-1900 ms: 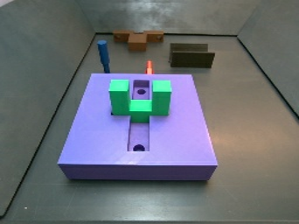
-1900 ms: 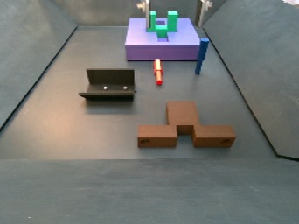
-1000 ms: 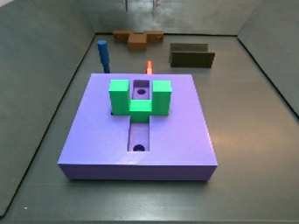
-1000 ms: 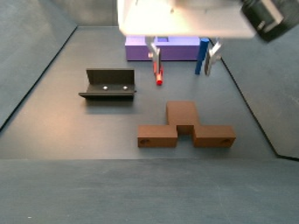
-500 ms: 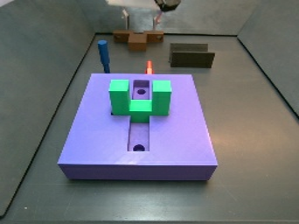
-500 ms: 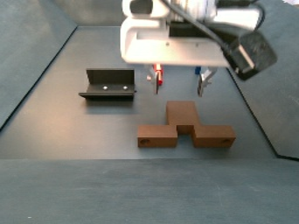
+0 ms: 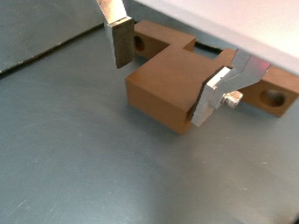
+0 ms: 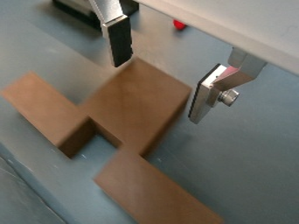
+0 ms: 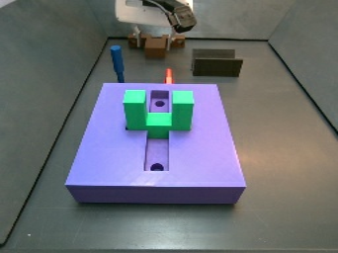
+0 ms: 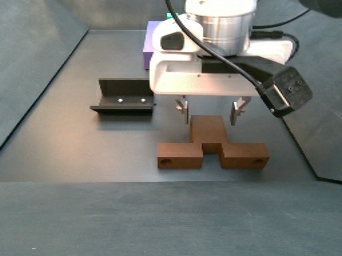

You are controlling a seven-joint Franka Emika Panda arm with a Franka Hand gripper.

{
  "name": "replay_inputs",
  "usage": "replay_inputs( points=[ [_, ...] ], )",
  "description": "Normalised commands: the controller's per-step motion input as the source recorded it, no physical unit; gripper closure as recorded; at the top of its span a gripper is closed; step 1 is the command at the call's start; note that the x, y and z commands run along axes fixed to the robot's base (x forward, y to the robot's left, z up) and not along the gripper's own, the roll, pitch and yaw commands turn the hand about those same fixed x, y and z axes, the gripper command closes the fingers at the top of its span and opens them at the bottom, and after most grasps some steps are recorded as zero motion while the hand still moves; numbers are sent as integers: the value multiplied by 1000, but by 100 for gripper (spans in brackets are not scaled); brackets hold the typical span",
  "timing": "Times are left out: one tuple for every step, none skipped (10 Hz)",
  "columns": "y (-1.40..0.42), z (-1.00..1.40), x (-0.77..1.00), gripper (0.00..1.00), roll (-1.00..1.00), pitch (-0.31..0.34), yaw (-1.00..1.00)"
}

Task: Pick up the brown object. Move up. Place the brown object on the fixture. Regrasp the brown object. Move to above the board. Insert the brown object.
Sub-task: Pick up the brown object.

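The brown object's side arms (image 9: 156, 46) reach out wider than the dark fixture (image 9: 216, 63), so the brown object will lie across it when I put it down, with both arm ends sticking out past it.
The brown object (image 10: 210, 146) is an orange-brown piece lying flat on the grey floor, with a narrower stem pointing toward the board. My gripper (image 10: 210, 110) is open and hangs low over that stem, one finger on each side, with a gap left at both fingers (image 7: 121, 42). Both wrist views show the brown object (image 7: 163, 87) (image 8: 131, 112) between the jaws of the gripper (image 7: 167, 66) (image 8: 163, 68), one of them with round holes in its side. The fixture (image 10: 123, 97) (image 9: 216, 64) stands apart from it. The lavender board (image 9: 165, 148) carries a green U-shaped block (image 9: 158, 109).
A blue upright peg (image 9: 117, 61) and a thin red peg (image 9: 169, 75) stand between the board and the brown object. Dark walls enclose the floor on all sides. The arm's white hand (image 10: 214, 65) hides part of the board in a side view.
The gripper has travelled a short way to the brown object and dropped lower, so its open fingers now flank the stem. Nothing else moved.
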Motion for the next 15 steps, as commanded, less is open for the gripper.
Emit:
replay_inputs(
  points=[
    [46, -283, 123, 0, -229, -83, 231],
    [214, -223, 123, 0, -126, -80, 294],
    [240, -89, 106, 0, -126, -44, 337],
    [103, -43, 31, 0, -109, -17, 220],
    [0, -34, 0, 0, -64, -17, 37],
    [0, -20, 0, 0, -64, 0, 0],
    [-6, -37, 0, 0, -53, -11, 0],
    [-120, -169, 0, 0, -46, -39, 0],
    [-131, -186, 0, 0, -49, -39, 0],
    [-51, -174, -11, 0, -39, -33, 0],
    [0, -160, -43, 0, -24, -27, 0],
    [29, -114, -83, 0, -3, -30, 0],
    [11, -31, -17, 0, 0, 0, 0],
    [0, 0, 0, 0, 0, 0, 0],
    [0, 0, 0, 100, 0, 0, 0]
  ],
)
